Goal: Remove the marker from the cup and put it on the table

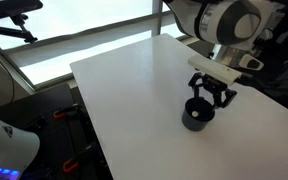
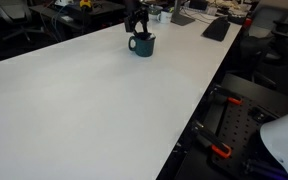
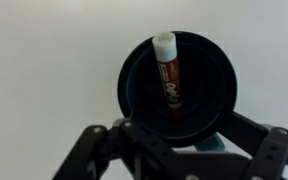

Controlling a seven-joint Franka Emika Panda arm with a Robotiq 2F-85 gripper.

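Next, my gripper rises from the cup and moves over the cap (image 3: 165,48) before it closes on the marker, because the marker's white cap (image 3: 164,43) leans past my open fingers.
The dark cup (image 3: 134,85) stands on the white table (image 3: 44,60). A red marker (image 3: 169,80) with a white cap leans upright inside it. My gripper (image 3: 179,130) is open and sits just above the cup, with a finger on either side of its rim. It holds nothing. In both exterior views the cup (image 1: 197,118) (image 2: 142,45) stands on the table (image 1: 134,80) (image 2: 84,110) with the gripper (image 1: 212,97) (image 2: 136,27) right over its mouth. The marker's white cap shows inside the cup in the first.
The table's edge runs near the cup in an exterior view (image 1: 254,100). A keyboard (image 2: 216,28) and desk clutter lie beyond the table's far end. Chairs and equipment stand off the table's sides.
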